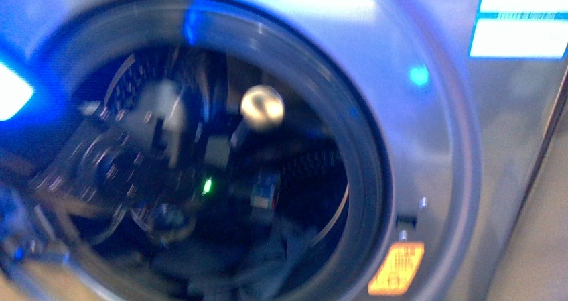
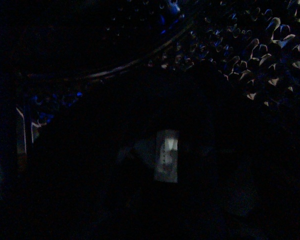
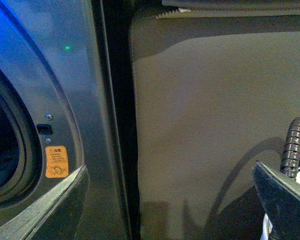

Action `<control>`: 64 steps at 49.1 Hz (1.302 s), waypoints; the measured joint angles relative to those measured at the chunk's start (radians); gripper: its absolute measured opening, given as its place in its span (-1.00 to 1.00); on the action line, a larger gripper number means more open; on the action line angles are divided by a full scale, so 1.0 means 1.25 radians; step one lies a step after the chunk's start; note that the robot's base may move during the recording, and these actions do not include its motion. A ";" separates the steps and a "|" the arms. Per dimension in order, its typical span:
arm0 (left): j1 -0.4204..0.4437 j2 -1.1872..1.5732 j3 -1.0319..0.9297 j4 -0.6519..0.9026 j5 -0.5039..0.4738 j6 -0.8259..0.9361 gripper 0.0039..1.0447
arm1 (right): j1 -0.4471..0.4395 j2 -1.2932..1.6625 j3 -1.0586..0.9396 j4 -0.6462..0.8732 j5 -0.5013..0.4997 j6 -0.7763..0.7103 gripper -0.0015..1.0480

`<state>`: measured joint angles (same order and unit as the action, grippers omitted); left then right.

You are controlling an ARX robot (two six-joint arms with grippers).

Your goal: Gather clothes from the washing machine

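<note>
I expect the navy knit clothes to hang long and limp across the machine's front when they are carried, because they sag in soft folds along the drum's bottom.
The washing machine (image 1: 429,133) fills the blurred front view, its grey-silver front around the round dark-rimmed opening (image 1: 365,173). My left arm (image 1: 134,167) reaches into the perforated drum (image 1: 315,163); its gripper is lost in blur and dark. Dark clothes (image 1: 274,261) lie at the drum's bottom. The left wrist view is dark. My right gripper (image 3: 167,210) is open and empty outside the machine, in front of its right side. The right wrist view shows the machine's front (image 3: 75,75) and door rim (image 3: 25,150).
An orange warning sticker (image 1: 396,269) sits beside the opening at the lower right and also shows in the right wrist view (image 3: 56,161). Blue-white labels (image 1: 519,19) are at the machine's top right. A plain brownish panel (image 3: 210,125) stands right of the machine.
</note>
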<state>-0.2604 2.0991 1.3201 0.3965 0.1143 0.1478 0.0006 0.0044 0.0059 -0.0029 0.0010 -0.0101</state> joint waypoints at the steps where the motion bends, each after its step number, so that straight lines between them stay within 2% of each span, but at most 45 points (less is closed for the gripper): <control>1: 0.002 0.004 0.009 -0.001 0.000 0.014 0.88 | 0.000 0.000 0.000 0.000 0.000 0.000 0.85; 10: 0.011 0.019 0.045 -0.037 0.016 0.048 0.88 | 0.000 0.000 0.000 0.000 0.000 0.000 0.85; 27: -0.003 0.038 0.059 -0.149 0.149 -0.048 0.88 | 0.000 0.000 0.000 0.000 0.000 0.000 0.85; 33: -0.020 0.048 0.062 -0.150 0.145 -0.063 0.88 | 0.000 0.000 0.000 0.000 0.000 0.000 0.85; 48: -0.026 0.100 0.119 -0.172 0.066 -0.054 0.88 | 0.000 0.000 0.000 0.000 0.000 0.000 0.85; 61: 0.008 0.156 0.174 -0.148 -0.093 -0.043 0.88 | 0.000 0.000 0.000 0.000 0.000 0.000 0.85; 64: 0.013 0.158 0.178 -0.145 -0.110 -0.043 0.88 | 0.000 0.000 0.000 0.000 0.000 0.000 0.85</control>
<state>-0.2440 2.2971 1.5429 0.2157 -0.0227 0.0937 0.0006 0.0044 0.0059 -0.0029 0.0010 -0.0101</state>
